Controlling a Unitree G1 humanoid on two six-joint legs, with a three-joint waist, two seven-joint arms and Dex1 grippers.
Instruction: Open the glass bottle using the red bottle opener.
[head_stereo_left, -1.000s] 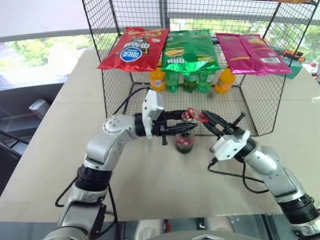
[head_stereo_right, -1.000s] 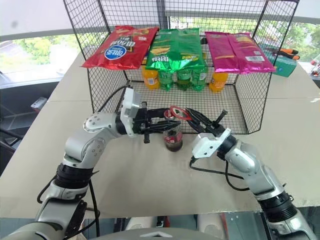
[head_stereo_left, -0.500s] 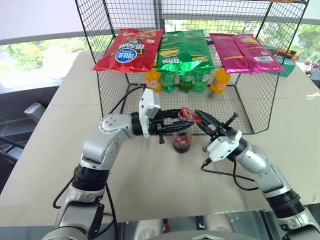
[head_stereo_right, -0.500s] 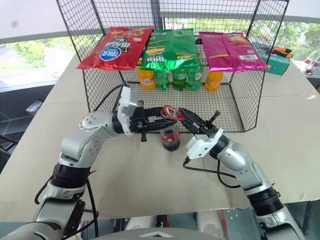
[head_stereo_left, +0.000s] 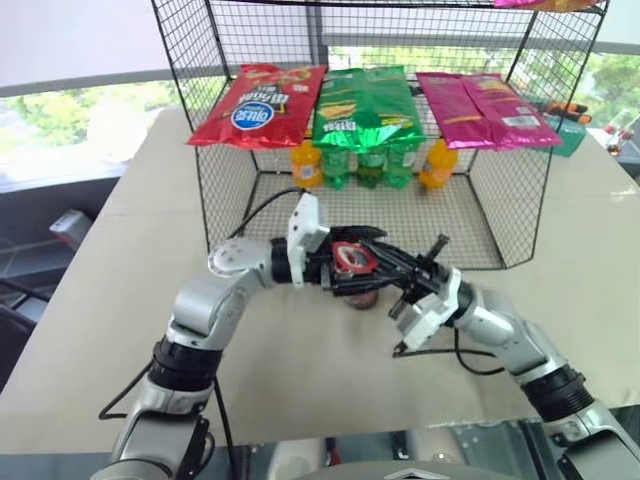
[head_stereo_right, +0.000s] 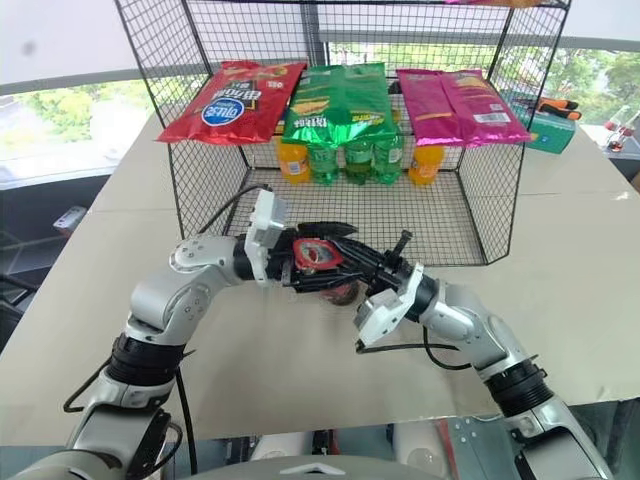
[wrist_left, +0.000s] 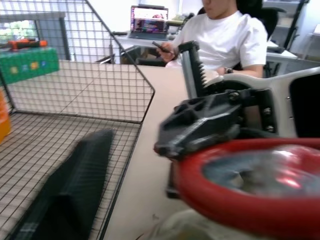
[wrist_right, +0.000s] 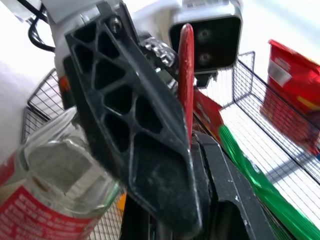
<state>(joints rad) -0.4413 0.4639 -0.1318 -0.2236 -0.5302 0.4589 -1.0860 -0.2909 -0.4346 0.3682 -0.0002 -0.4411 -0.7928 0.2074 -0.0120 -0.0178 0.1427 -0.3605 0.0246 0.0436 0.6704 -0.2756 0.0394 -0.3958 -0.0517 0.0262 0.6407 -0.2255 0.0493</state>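
Note:
The red bottle opener's ring (head_stereo_left: 354, 257) is crowded by my left gripper's fingers. Next, my left gripper moves back and holds the glass bottle by the bottle's neck before my right gripper pries.
The glass bottle (wrist_right: 52, 192) stands on the table under both grippers, with its dark base (head_stereo_left: 366, 297) showing below them. My left gripper (head_stereo_right: 322, 262) reaches in from the left, level and open, its fingers (wrist_left: 70, 192) spread around the bottle's top. My right gripper (head_stereo_left: 378, 264) comes in from the right and is shut on the red bottle opener (head_stereo_left: 352, 258). The opener's ring head (wrist_left: 250, 197) sits over the bottle's top, between my left fingers. I cannot see the cap.
A black wire rack (head_stereo_left: 480, 215) stands just behind, with orange and green drink bottles (head_stereo_left: 372, 165) inside and red, green and pink snack bags (head_stereo_left: 366, 105) on its shelf. A person (wrist_left: 220, 35) sits beyond the table.
My left gripper has opened and let go of the bottle's neck. My right gripper has swung left and tipped up, bringing the opener in between my left fingers. The camera has shifted.

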